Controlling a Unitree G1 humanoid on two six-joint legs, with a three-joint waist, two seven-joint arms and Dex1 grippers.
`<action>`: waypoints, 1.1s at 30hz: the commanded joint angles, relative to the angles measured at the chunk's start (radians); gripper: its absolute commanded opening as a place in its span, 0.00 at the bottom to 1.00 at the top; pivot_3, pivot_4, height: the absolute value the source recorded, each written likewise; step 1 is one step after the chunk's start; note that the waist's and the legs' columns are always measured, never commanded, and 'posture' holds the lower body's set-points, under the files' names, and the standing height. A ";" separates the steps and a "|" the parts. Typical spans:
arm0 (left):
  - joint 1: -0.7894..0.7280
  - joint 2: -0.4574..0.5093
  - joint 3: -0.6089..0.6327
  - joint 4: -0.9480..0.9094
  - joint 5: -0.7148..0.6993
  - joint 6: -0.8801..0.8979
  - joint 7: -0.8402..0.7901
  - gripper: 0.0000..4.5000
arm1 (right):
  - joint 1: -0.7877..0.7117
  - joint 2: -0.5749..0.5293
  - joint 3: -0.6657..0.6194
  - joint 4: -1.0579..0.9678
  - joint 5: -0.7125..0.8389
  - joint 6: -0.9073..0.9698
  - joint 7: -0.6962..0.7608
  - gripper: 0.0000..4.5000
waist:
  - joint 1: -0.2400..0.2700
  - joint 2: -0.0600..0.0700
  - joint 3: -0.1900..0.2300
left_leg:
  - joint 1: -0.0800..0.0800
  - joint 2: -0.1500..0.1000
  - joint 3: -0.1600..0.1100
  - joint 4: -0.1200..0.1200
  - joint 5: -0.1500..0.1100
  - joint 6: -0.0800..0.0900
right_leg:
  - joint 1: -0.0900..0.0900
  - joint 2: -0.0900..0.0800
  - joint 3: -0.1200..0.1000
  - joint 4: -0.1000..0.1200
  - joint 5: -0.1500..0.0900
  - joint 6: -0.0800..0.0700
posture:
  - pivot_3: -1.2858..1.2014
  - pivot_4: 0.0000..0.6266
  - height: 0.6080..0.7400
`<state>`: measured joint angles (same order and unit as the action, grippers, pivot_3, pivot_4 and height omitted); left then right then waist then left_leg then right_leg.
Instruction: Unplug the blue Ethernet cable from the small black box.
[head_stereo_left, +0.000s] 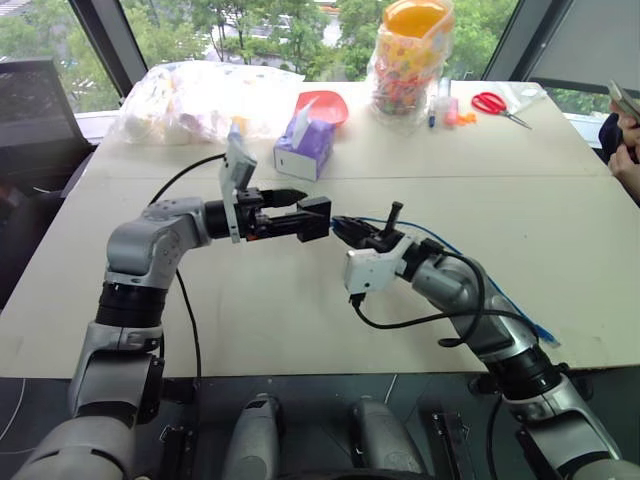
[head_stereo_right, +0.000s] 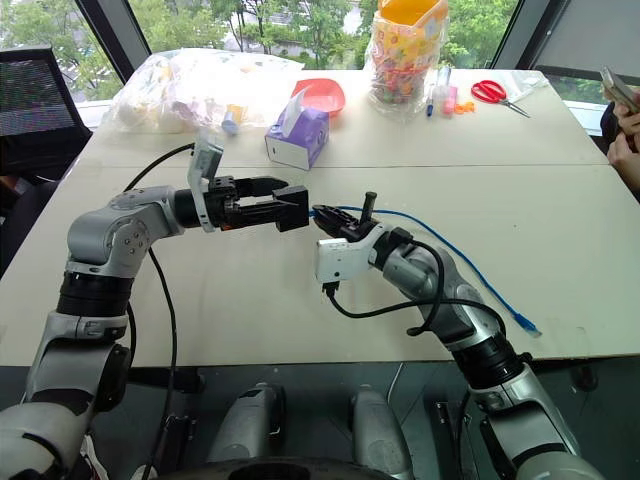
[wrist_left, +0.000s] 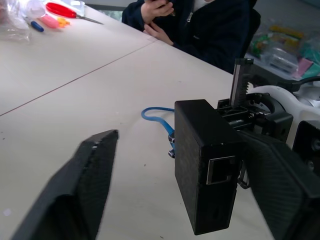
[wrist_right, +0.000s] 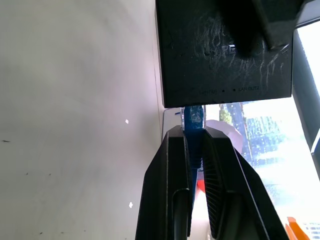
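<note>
The plug (wrist_right: 194, 119) is pinched by my right gripper along the black box's broad side, so my left gripper should hold the box (head_stereo_left: 314, 218) tight before my right gripper takes the plug crosswise.
The small black box (head_stereo_left: 313, 218) hangs in the air over the table, between the fingers of my left gripper (head_stereo_left: 300, 214). In the left wrist view the box (wrist_left: 205, 160) rests against one finger (wrist_left: 285, 190), while the other finger (wrist_left: 75, 195) stands well apart from it. My right gripper (wrist_right: 195, 131) is shut on the blue Ethernet cable (wrist_right: 193, 116) right at its plug, which sits in the box's port. From there the cable (head_stereo_right: 470, 270) trails back beside my right arm, its far end (head_stereo_right: 524, 324) lying near the table's front edge.
A purple tissue box (head_stereo_left: 305, 148), a red bowl (head_stereo_left: 325, 105) and a clear plastic bag (head_stereo_left: 200, 100) stand behind my left arm. A jar of sweets (head_stereo_left: 410, 60) and red scissors (head_stereo_left: 495, 103) are at the back right. A person (head_stereo_left: 622, 140) sits at the right edge.
</note>
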<state>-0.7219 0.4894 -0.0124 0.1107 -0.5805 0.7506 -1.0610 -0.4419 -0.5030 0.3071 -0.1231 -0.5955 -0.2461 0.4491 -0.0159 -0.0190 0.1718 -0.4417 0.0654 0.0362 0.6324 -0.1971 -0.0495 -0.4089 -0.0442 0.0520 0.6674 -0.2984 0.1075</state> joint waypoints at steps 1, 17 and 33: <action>0.001 0.006 0.004 -0.046 -0.022 0.006 -0.015 0.47 | -0.025 -0.005 -0.018 -0.045 0.007 -0.009 -0.001 0.00 | 0.000 0.000 0.000 | 0.000 0.000 0.000 0.000 0.000 0.000 | 0.000 0.000 0.000 0.000 0.000 0.000 | 0.52 0.24 0.96; 0.011 0.075 -0.023 -0.044 -0.004 -0.001 -0.086 0.11 | -0.092 0.005 -0.070 -0.072 0.297 0.163 0.251 0.52 | -0.001 0.000 0.000 | 0.000 0.000 0.000 0.000 0.000 0.000 | 0.000 0.000 0.000 0.000 0.000 0.000 | 0.52 0.24 0.96; -0.016 0.202 -0.005 -0.019 -0.038 -0.036 -0.303 0.11 | -0.338 -0.037 -0.205 -0.041 1.131 1.232 0.700 0.99 | -0.001 0.000 0.000 | 0.000 0.001 -0.001 0.000 0.000 0.000 | 0.000 0.000 -0.001 0.000 0.000 -0.001 | 0.52 0.24 0.96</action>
<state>-0.7154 0.6832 -0.0514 0.1082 -0.5999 0.7284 -1.3540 -0.7531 -0.5562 0.1323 -0.1712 0.4912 0.9608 1.1659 -0.0171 -0.0189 0.1720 -0.4418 0.0662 0.0352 0.6320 -0.1972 -0.0494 -0.4088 -0.0441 0.0507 0.6670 -0.2985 0.1070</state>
